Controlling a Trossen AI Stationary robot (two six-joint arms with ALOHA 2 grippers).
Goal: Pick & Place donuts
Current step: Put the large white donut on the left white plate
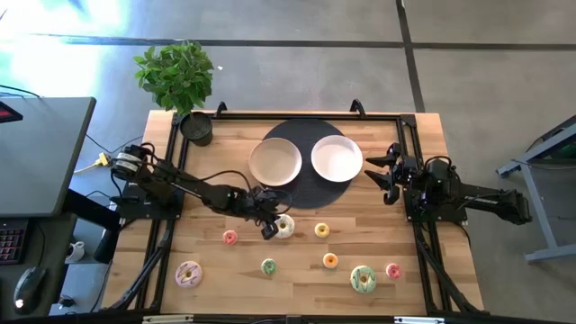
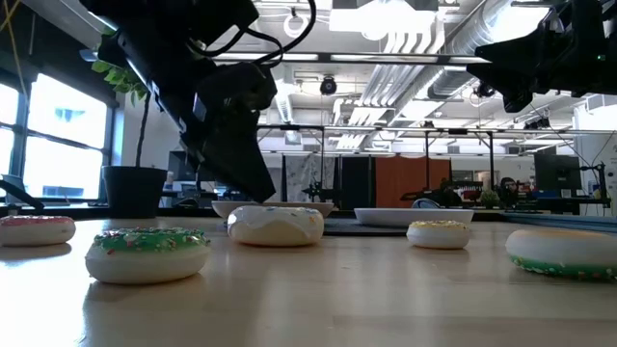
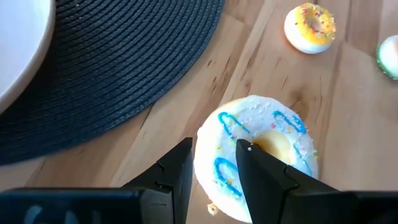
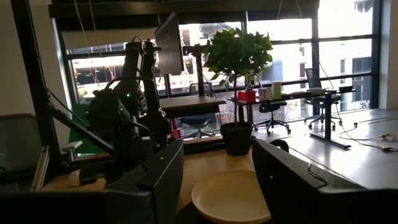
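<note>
A small tan bit point(image 3: 212, 209) clings to the white donut's rim point(image 3: 203, 185), so it will ride along with the donut when I lift and carry it.
Eight toy donuts lie on the wooden table. The large white donut point(image 1: 284, 226) with blue icing lines rests flat, and my left gripper point(image 1: 270, 227) is down at its left rim, part open. Near it lie a pink mini point(image 1: 229, 238) and a yellow mini point(image 1: 321, 230). Closer to the near edge are an orange mini point(image 1: 330, 261), a green mini point(image 1: 268, 266), a large pink point(image 1: 188, 274), a large green point(image 1: 363, 278) and another pink mini point(image 1: 393, 270). My right gripper point(image 1: 382, 175) hangs open above the table's right side, beside the white plate point(image 1: 337, 158). My left gripper point(image 3: 217, 149) straddles the white donut's ring wall point(image 3: 217, 134) on the side toward the table's left. One finger point(image 3: 183, 165) is outside the rim; the other point(image 3: 258, 168) is at the hole's edge point(image 3: 273, 142). The fingers slant down from the left. The donut point(image 2: 275, 225) sits flat on the table.
A cream plate point(image 1: 274, 162) and the white plate sit on a dark round woven mat point(image 1: 306, 193) at the table's far middle. A potted plant point(image 1: 196, 126) stands at the far left corner. Black frame rails run along the table's edges.
</note>
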